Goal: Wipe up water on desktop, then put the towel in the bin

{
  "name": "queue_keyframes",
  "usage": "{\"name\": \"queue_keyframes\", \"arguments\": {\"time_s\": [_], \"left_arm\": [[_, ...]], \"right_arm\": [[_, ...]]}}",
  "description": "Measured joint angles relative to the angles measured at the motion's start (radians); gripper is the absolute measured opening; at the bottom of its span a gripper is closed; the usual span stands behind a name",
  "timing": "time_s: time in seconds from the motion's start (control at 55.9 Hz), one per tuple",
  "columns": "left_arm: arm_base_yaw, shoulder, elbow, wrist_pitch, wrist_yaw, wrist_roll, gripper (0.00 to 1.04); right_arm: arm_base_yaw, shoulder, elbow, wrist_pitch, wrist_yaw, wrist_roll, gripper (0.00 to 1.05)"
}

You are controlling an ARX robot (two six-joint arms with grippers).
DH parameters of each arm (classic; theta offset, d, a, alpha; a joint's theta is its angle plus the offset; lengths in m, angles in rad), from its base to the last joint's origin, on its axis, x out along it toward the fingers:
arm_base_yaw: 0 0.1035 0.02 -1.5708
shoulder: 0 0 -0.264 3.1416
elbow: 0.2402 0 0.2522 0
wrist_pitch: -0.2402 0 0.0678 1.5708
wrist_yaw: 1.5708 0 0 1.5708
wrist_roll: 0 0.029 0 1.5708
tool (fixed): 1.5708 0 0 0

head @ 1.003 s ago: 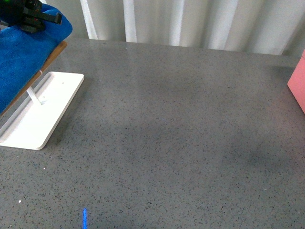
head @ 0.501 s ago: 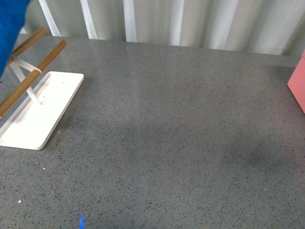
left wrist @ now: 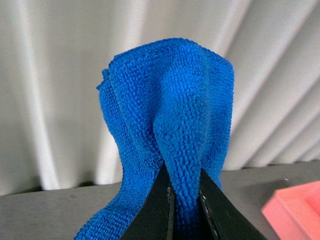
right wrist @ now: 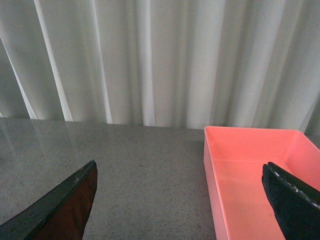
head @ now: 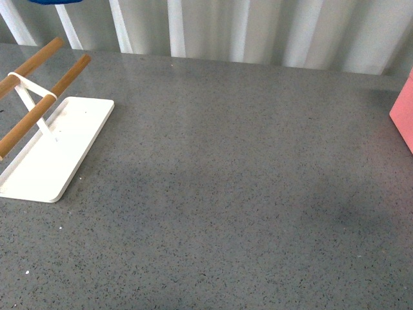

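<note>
The blue towel [left wrist: 172, 90] hangs in soft gathered folds [left wrist: 181, 145], so it will stay bunched up and hang down from my right gripper when I carry it.
The blue fluffy towel [left wrist: 172, 130] hangs bunched between my left gripper's [left wrist: 184, 200] two black fingers, which are shut on it, held high above the grey speckled desktop [head: 232, 187]. In the front view only a sliver of the towel [head: 55, 2] shows at the top left edge; the left gripper is out of that view. The salmon-pink bin [right wrist: 255, 170] stands empty ahead of my right gripper [right wrist: 187, 200], which is open and empty, its fingers [right wrist: 65, 202] wide apart. The bin's corner shows at the front view's right edge [head: 403, 116] and in the left wrist view [left wrist: 295, 207].
A flat white tray [head: 55, 152] with two wooden rods [head: 45, 97] on a white stand sits at the desktop's left side. White pleated curtains [head: 258, 29] hang behind the desktop's far edge.
The towel has been lifted off the wooden rods and up out of the front view's top left; the rods are now bare. The left gripper has left that view.
</note>
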Motion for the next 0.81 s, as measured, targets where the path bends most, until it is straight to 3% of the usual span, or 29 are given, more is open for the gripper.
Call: {"name": "queue_keyframes", "arguments": {"time_s": [0.394,0.806], "left_arm": [[-0.248,-0.016,-0.281,0.232,-0.014,-0.197,0.05],[-0.303,0.124,-0.398,0.567,0.148,-0.464,0.05]], "right_arm": [[0.0,0.0,0.0,0.0,0.0,0.0,0.98],[0.0,0.0,0.0,0.0,0.0,0.0,0.98]]}}
